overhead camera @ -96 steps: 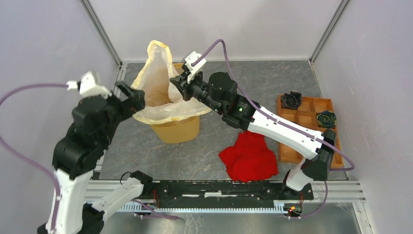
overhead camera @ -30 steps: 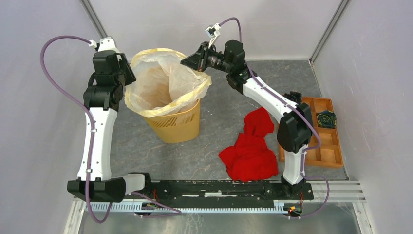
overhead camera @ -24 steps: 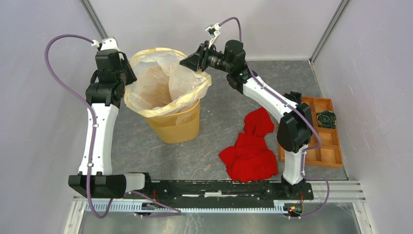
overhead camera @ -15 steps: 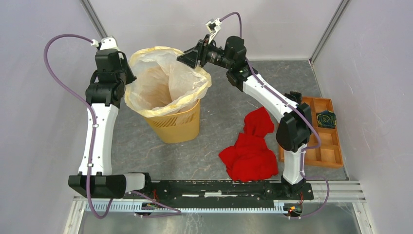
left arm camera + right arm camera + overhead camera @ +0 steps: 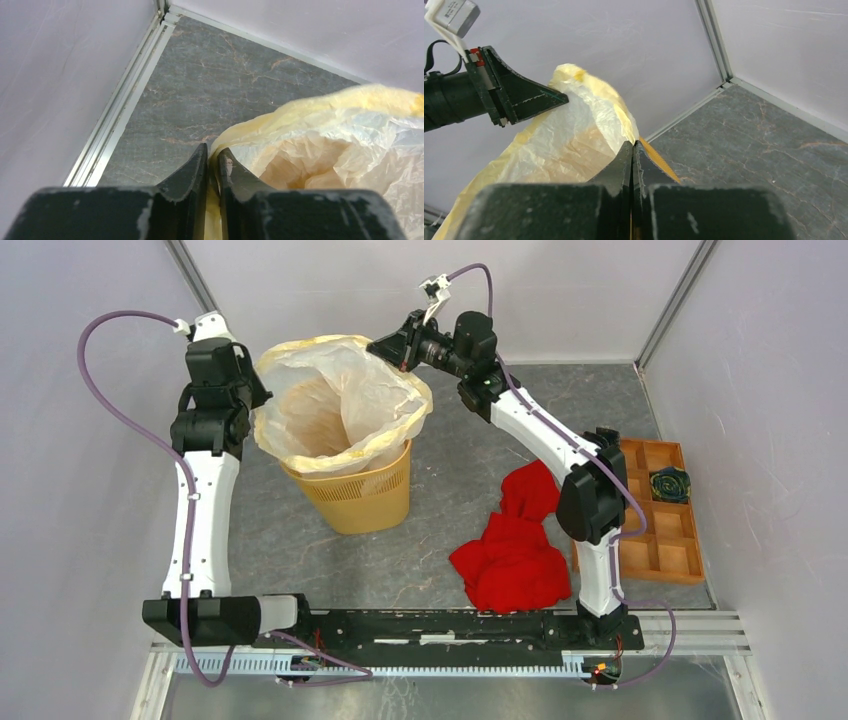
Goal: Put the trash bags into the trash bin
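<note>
My left gripper should pull the trash bag's edge [image 5: 259, 426] it holds down outside the trash bin's rim [image 5: 288, 476] before opening, because that edge stands high above the trash bin.
The trash bag [image 5: 340, 405], thin cream-white film, sits in the yellow-orange trash bin [image 5: 352, 498] with its mouth stretched wide above the rim. My left gripper [image 5: 257, 392] pinches the bag's left edge; in the left wrist view the film [image 5: 325, 125] runs down between the nearly closed jaws of the gripper [image 5: 212, 152]. My right gripper [image 5: 378, 346] is shut at the bag's far right edge. In the right wrist view the bag [image 5: 574, 135] meets the tips of the shut gripper [image 5: 632, 144], with the bin's rim [image 5: 659, 161] just beyond and the left gripper [image 5: 566, 98] across the mouth.
A heap of red cloth [image 5: 512, 550] lies right of the bin, near the right arm's base. A brown wooden compartment tray [image 5: 690, 570] at the far right holds two dark round parts [image 5: 667, 483]. Walls close in behind and beside the bin.
The bag, held tall and narrow three seconds ago, now gapes wide over the bin. In the last second the right gripper rose and shifted along the far rim; the left pulled slightly outward.
</note>
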Available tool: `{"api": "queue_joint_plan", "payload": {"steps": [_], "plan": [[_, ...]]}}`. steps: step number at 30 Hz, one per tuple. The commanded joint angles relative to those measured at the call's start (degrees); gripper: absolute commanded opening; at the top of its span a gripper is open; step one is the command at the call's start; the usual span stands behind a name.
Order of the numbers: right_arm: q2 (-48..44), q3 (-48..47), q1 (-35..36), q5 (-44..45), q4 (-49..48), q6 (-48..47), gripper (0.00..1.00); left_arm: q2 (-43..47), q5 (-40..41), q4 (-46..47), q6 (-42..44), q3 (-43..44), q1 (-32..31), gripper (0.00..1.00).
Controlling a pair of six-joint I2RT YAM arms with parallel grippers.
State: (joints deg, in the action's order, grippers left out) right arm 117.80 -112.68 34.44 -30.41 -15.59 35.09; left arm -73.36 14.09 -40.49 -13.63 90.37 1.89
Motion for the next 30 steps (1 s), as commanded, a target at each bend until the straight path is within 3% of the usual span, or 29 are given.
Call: {"api": "queue_joint_plan", "payload": {"steps": [1,5,12,20,26,30], "plan": [[-0.1,0.3,-0.7,5.8,0.6,1.0,0.00,-2.1,-1.5,4.7,-2.7,0.9,2.2,0.17],[0.7,0.9,-1.6,7.4,1.2,0.9,0.00,-6.6,-6.2,3.4,-5.0,3.5,5.8,0.11],[5.3,-2.6,-1.9,7.6,1.9,-1.2,0.02,-9.7,-13.3,7.0,-7.5,2.4,8.9,0.16],[6.8,-0.9,-2.8,8.7,3.0,-3.4,0.12,-13.3,-15.8,7.1,-8.6,0.1,10.6,0.18],[5.1,2.8,-2.8,5.7,4.4,-5.1,0.19,-10.3,-16.8,7.7,-9.6,-6.6,10.6,0.20],[-0.2,11.1,-2.9,2.8,2.3,-2.7,0.24,-4.1,-16.0,8.1,-10.8,-12.9,10.6,0.24]]}}
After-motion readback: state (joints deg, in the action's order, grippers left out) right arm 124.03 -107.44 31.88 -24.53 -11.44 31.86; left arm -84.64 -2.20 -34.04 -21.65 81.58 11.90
